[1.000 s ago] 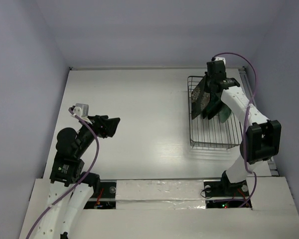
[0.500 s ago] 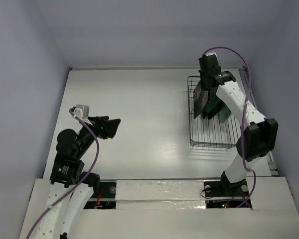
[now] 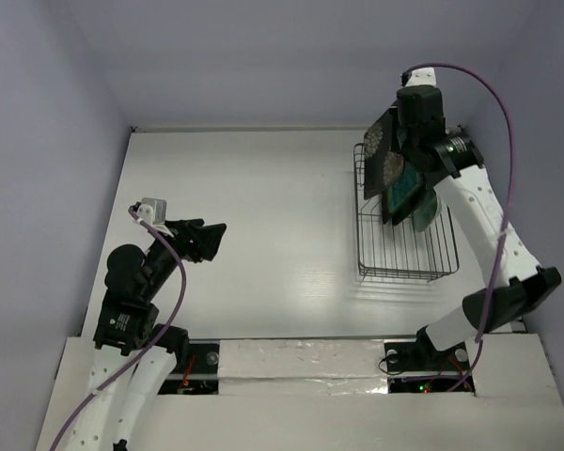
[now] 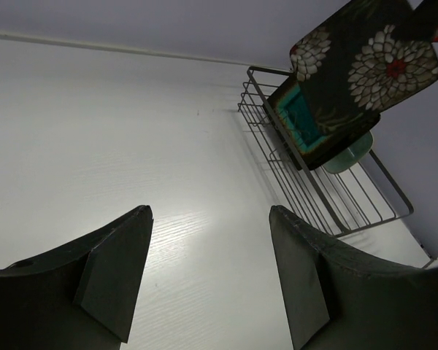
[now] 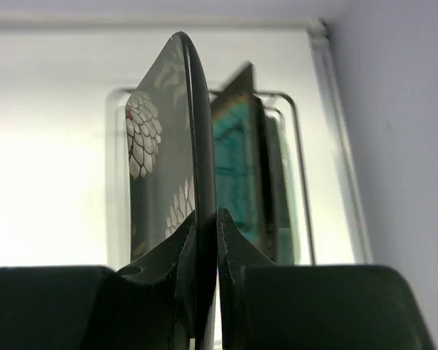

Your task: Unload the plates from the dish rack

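The flower plate [image 3: 382,158] is hanging clear above the rack, so my right gripper should go on moving it to the open table [image 3: 227,194] near my left gripper until it touches down.
My right gripper [image 3: 406,139] is shut on the edge of a black plate with white-and-red flowers [image 3: 385,158] and holds it upright above the far end of the black wire dish rack [image 3: 406,272]. In the right wrist view the fingers [image 5: 206,215] pinch the plate's rim [image 5: 197,131]. The dark-rimmed teal plate [image 3: 404,193] and the pale mint plate [image 3: 425,214] stand in the rack. A further dark plate edge [image 5: 274,182] shows behind the teal plate [image 5: 233,160]; its pattern is hidden. My left gripper [image 3: 211,240] is open and empty, far left of the rack.
The left wrist view shows the held flower plate [image 4: 365,62], the teal plate [image 4: 303,120], the mint plate [image 4: 348,155] and the rack [image 4: 350,208] beyond my open left gripper [image 4: 210,215]. The white table [image 3: 263,197] ends at walls at the back and right.
My right gripper has risen with the flower plate, lifting it up out of the rack. The left arm has not moved.
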Motion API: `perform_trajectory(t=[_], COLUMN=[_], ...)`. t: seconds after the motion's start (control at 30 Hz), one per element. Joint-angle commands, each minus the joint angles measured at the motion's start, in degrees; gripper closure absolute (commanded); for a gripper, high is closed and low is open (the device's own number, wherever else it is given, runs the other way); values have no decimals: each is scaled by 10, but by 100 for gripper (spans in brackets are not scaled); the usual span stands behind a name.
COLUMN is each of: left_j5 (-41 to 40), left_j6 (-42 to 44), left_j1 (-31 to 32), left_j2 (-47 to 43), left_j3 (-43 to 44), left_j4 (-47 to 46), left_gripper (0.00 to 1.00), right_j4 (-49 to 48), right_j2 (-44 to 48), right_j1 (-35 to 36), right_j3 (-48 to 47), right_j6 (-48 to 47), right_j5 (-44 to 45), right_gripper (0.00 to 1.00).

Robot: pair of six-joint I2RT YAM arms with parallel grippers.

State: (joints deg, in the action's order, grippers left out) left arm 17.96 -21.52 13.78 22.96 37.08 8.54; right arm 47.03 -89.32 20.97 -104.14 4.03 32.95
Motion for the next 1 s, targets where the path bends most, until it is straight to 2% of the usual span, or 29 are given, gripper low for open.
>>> perform_trajectory(t=[0.0,0.17,0.3,0.5,0.63,0.73,0.97], left_j5=[-4,-10,-17,-39,-43,-43,-41], left_j6=[0,-1,0,-1,-1,-2,-2], left_j1=[2,7,7,7,7,7,7], left_j2=[-6,-9,-7,-12,-12,-10,-5], left_j3=[1,0,2,6,6,6,4], left_j4=[-22,-21,-17,-7,-6,-5,-7], left_gripper=[38,38,39,40,40,40,40], right_j4=[-122,-238,-394,-518,-556,-561,-543], right_j2=[75,64,14,-112,-238,-298,-419], right_j1=[35,80,117,158,182,187,205], right_j3=[-38,15,49,-2,-66,-120,-179], right_j6=[47,159,252,352,398,430,451], right_j5=[-70,-179,-263,-325,-379,-415,-406], right_gripper=[100,100,100,100,100,100,100])
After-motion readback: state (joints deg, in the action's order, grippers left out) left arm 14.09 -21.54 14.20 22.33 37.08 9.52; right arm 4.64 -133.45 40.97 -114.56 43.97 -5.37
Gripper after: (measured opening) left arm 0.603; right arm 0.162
